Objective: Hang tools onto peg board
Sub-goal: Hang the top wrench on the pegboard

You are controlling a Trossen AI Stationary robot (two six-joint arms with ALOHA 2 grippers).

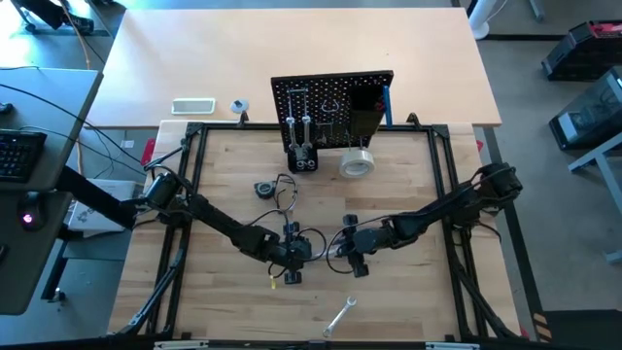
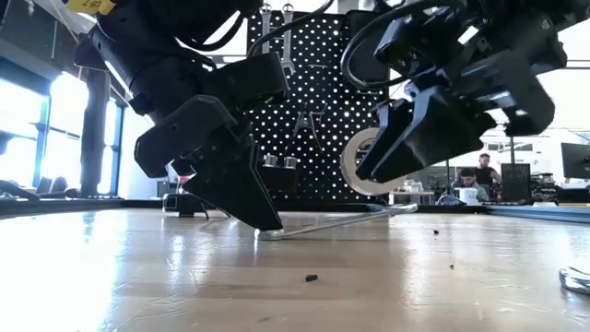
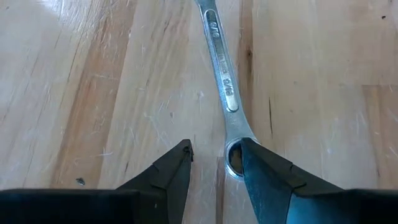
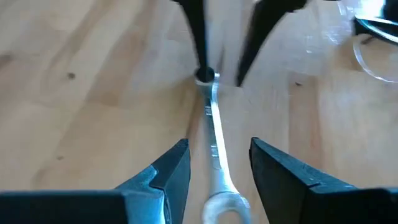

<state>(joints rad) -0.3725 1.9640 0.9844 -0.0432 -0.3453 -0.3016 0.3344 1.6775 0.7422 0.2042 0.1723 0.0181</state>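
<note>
My left gripper's finger pins the wrench's ring end and the wrench's open end tilts up, so next my right gripper takes the wrench's handle, leaving the ring end free for hanging.
A silver wrench lies on the wooden table between my two grippers. Its ring end is under my left gripper, which stands open and slants down. In the low view its other end looks slightly raised off the table. My right gripper is open a little above that end, a finger on either side of the shaft; I see no touch. The black peg board stands upright at the far edge, with tools hanging on it. My left gripper touches the wrench's ring end with the tip of one finger, coming from above and slanting down. Its other finger stands beside the wrench on the bare table. Whether the tip sits in the ring's hole, I cannot tell.
A second silver wrench lies near the front edge. A pale tape roll stands before the peg board, and a small dark tool lies left of centre. A black frame borders the table. A person sits far behind.
</note>
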